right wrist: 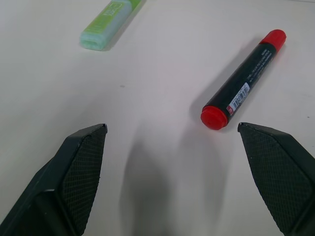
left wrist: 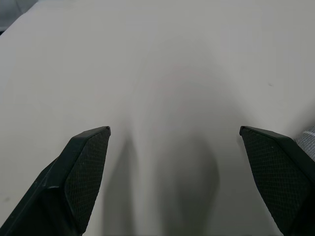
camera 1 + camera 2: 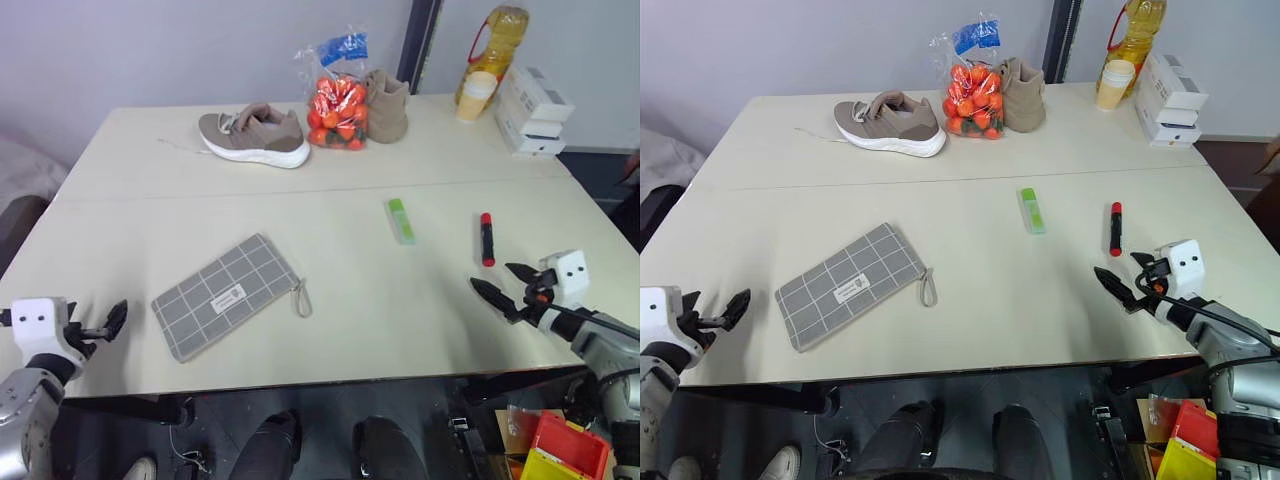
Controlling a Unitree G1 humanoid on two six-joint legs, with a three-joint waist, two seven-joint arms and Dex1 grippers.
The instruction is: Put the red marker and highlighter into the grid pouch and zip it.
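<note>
The pull cord (image 3: pixel 302 298) trails from the pouch's corner, so the robot's pull on the cord will unzip the grid pouch (image 3: pixel 226 298) along its long front edge.
The grid pouch (image 3: pixel 225 295) lies flat on the beige table (image 3: pixel 330 320) near its front left, grey with white lines, and its pull cord (image 3: pixel 300 297) trails to the right. The light-green highlighter (image 3: pixel 401 220) lies mid-table, and the red marker (image 3: pixel 487 239) lies to its right. In the right wrist view the red marker (image 1: pixel 244 79) is just ahead of the fingers and the highlighter (image 1: pixel 111 24) is farther off. My right gripper (image 3: pixel 490 274) hovers open a little short of the marker, holding nothing. Left of the pouch, at the table's front left edge, my left gripper (image 2: pixel 174 130) stands open and empty.
At the back of the table are a tan sneaker (image 3: pixel 255 133), a bag of orange fruit (image 3: pixel 337 105) and a second tan shoe (image 3: pixel 387 105). The back right corner holds an oil bottle (image 3: pixel 497 40), a paper cup (image 3: pixel 478 97) and white boxes (image 3: pixel 533 110).
</note>
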